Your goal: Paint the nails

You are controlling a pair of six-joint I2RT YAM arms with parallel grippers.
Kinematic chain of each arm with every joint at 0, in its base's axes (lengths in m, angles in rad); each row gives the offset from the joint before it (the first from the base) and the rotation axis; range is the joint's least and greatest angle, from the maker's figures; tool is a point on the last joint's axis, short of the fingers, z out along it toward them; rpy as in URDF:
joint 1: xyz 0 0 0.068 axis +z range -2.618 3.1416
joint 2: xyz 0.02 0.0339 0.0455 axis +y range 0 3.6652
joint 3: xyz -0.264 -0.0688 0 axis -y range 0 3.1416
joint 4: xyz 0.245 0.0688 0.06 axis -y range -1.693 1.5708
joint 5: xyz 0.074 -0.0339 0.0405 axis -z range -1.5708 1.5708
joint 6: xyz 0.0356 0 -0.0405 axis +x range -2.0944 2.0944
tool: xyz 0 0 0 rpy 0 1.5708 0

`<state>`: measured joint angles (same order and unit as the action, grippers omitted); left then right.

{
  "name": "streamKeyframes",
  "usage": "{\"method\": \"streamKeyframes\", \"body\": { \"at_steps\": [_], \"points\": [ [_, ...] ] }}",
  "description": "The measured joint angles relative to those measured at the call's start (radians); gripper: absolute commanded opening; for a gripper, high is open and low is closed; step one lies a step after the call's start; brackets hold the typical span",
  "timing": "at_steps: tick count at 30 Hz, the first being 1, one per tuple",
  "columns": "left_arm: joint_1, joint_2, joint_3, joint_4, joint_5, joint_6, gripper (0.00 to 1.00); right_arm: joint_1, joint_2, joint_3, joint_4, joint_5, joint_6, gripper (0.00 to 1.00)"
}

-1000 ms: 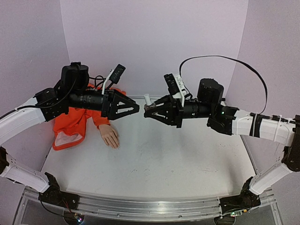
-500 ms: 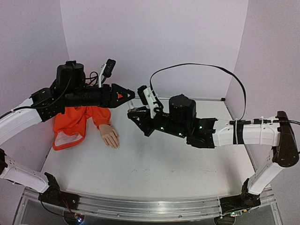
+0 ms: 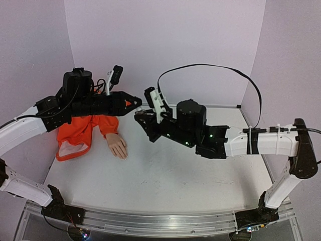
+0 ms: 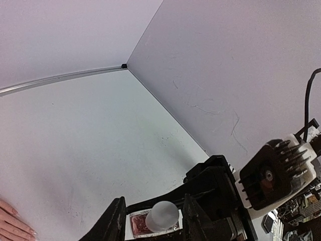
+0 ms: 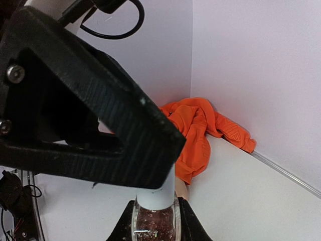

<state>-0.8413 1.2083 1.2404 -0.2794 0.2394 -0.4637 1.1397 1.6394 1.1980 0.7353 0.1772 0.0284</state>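
Observation:
I should move my left gripper further over the bottle (image 5: 156, 224) and bring the cap (image 4: 163, 216) in deeper, because the cap sits loosely near the ends of my left gripper's fingers.
The flesh-coloured mannequin hand (image 3: 117, 145) lies on the table at the left, with its orange sleeve (image 3: 80, 131) behind it. Its nails (image 3: 123, 156) are tiny at the fingertips, and fingertips of the hand (image 4: 9, 225) show at the left wrist view's bottom corner. My right gripper (image 5: 154, 221) is shut on a small glass bottle (image 5: 153, 228) of reddish polish, held in the air above the table. My left gripper (image 4: 154, 202) meets it from the left. Its jaws straddle the pale cap (image 4: 163, 215), with a narrow gap still showing on one side.
Lilac walls close the table (image 3: 165, 175) at the back and on both sides. A black cable (image 3: 210, 67) loops above the right arm. The right arm's elbow (image 3: 303, 150) stands at the far right. A metal rail (image 3: 150, 221) runs along the near edge.
The right arm has swung left and carried the bottle to the left gripper. The left jaws have narrowed around the cap and the left arm has drawn back slightly left.

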Motion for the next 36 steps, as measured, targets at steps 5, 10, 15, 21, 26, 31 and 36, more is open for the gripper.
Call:
{"method": "streamKeyframes", "body": {
  "at_steps": [5,10,15,21,26,31,36],
  "points": [
    [0.000,0.008,0.000,0.000,-0.002,-0.001,0.27,0.008,0.013,0.002,0.001,0.005,-0.007,0.00],
    [0.000,0.022,0.000,0.001,0.021,0.003,0.15,0.011,0.016,0.002,0.003,0.008,-0.007,0.00],
    [0.011,0.041,0.000,0.012,0.073,0.044,0.05,0.009,0.016,-0.002,0.002,0.006,-0.006,0.00],
    [0.024,0.057,-0.005,0.030,0.269,0.151,0.03,-0.071,-0.064,-0.098,0.026,-0.291,0.022,0.00],
    [0.013,0.095,0.006,0.107,0.536,0.243,0.02,-0.196,-0.110,-0.172,0.141,-0.850,0.171,0.00],
    [-0.011,0.124,0.043,0.133,0.704,0.297,0.05,-0.218,-0.113,-0.179,0.234,-1.103,0.308,0.00],
    [-0.031,0.123,0.048,0.124,0.662,0.303,0.56,-0.220,-0.154,-0.217,0.229,-1.069,0.275,0.00]
  ]
}}
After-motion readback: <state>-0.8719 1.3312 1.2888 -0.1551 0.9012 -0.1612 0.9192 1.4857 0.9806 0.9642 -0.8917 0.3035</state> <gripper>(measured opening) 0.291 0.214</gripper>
